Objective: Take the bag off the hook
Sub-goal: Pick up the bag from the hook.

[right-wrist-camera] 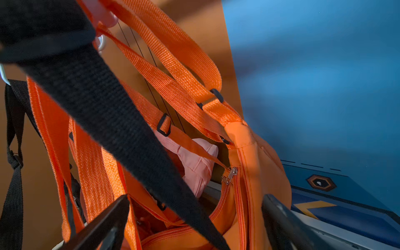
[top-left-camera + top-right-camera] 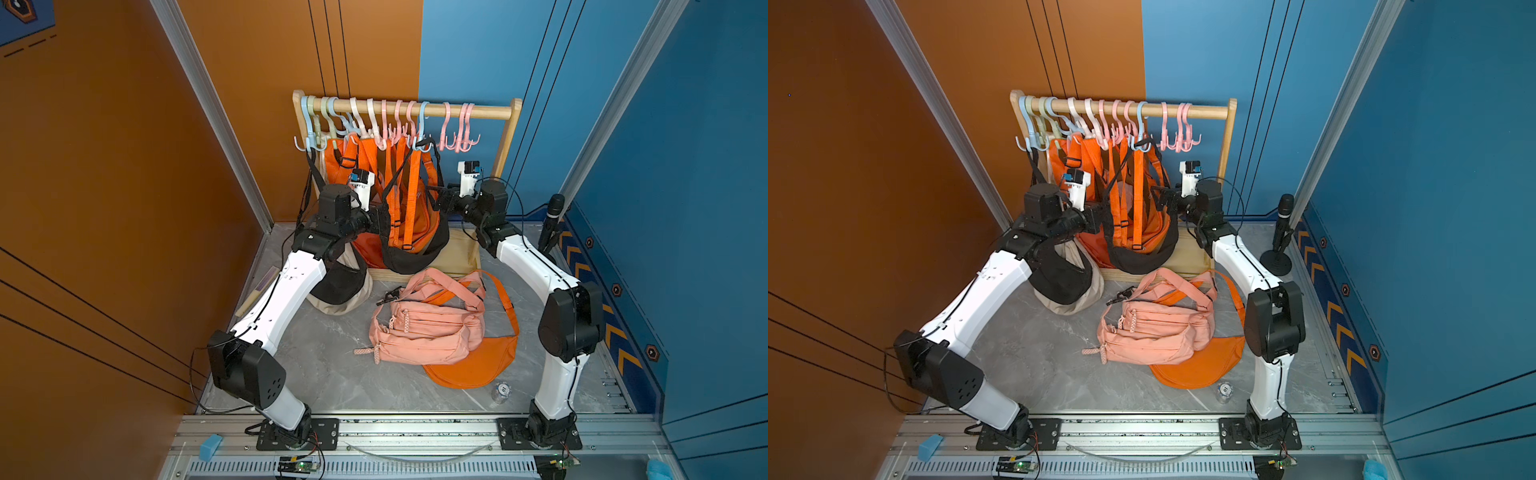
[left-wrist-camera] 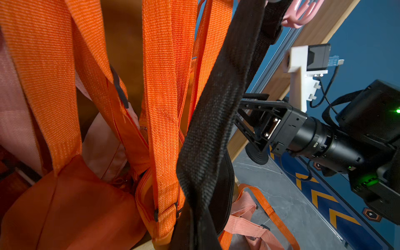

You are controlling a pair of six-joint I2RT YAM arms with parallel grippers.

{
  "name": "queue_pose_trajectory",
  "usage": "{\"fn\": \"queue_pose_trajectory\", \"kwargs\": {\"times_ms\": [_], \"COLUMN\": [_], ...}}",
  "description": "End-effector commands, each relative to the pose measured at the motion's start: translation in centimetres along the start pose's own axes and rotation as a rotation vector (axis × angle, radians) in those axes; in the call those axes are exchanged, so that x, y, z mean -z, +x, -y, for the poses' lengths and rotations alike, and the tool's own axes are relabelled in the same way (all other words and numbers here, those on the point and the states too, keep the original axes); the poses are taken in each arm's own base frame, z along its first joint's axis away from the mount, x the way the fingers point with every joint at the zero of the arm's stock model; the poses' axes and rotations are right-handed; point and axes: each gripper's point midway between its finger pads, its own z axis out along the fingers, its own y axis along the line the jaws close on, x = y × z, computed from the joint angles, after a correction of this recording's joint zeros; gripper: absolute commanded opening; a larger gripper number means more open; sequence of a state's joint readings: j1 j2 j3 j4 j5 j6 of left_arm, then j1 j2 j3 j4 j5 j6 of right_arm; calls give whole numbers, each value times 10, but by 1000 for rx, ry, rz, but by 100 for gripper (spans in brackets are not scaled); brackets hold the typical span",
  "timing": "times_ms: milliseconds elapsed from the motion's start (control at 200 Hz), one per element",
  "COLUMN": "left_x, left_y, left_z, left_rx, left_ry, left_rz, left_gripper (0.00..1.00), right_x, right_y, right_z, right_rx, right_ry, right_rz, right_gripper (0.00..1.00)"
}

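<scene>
I should grip the other run with my right gripper before lifting, because my left gripper is holding only one side of the black strap's loop over the light-blue hook.
A black bag hangs at the front of the rack, its black strap looped over a light-blue hook. My left gripper is shut on the left run of that strap, which narrows into it in the left wrist view. My right gripper stands open at the strap's right run. In the right wrist view the black strap passes between its spread fingers. Orange bags hang behind.
The wooden rack carries several pastel hooks. A pink bag and an orange bag lie on the grey floor. A beige and black bag sits under my left arm. A microphone stand is at the right wall.
</scene>
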State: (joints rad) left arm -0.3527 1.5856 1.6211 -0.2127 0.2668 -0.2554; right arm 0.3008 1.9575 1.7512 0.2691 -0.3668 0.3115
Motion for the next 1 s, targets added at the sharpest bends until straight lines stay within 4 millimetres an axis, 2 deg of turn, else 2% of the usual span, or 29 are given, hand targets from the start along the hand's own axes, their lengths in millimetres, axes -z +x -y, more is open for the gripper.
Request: {"fn": "queue_pose_trajectory", "kwargs": {"times_ms": [0,90,240,320,460,526,781,846,856,871,996], "left_x": [7,8,9,8,8,8,5,4,4,3,0], "left_y": [-2,-2,-2,-2,-1,-1,-3,-7,-7,-8,-20], "left_z": [-2,-6,-9,-10,-12,-13,-12,-9,-9,-8,-4], "left_rx": [11,17,26,29,35,37,46,43,43,43,34], "left_ry": [9,3,1,0,-3,-1,8,15,17,17,29], "left_rz": [3,4,2,1,0,-1,3,7,6,7,20], "left_gripper": [0,0,0,0,0,0,0,0,0,0,0], "right_x": [-7,-8,-8,-8,-8,-7,7,13,13,14,25], "right_y": [-15,-19,-21,-22,-25,-27,-39,-50,-41,-40,-49], "right_z": [-4,-5,-7,-7,-6,-7,-17,-25,-21,-21,-36], "right_rx": [9,5,-19,-27,-54,-61,-55,-48,-57,-60,-58], "right_ry": [-34,-48,-79,-85,-97,-101,-117,-132,-126,-125,-151], "right_rz": [15,32,43,49,59,63,81,100,84,82,101], "right_gripper": [93,88,67,50,12,0,0,0,0,0,0]}}
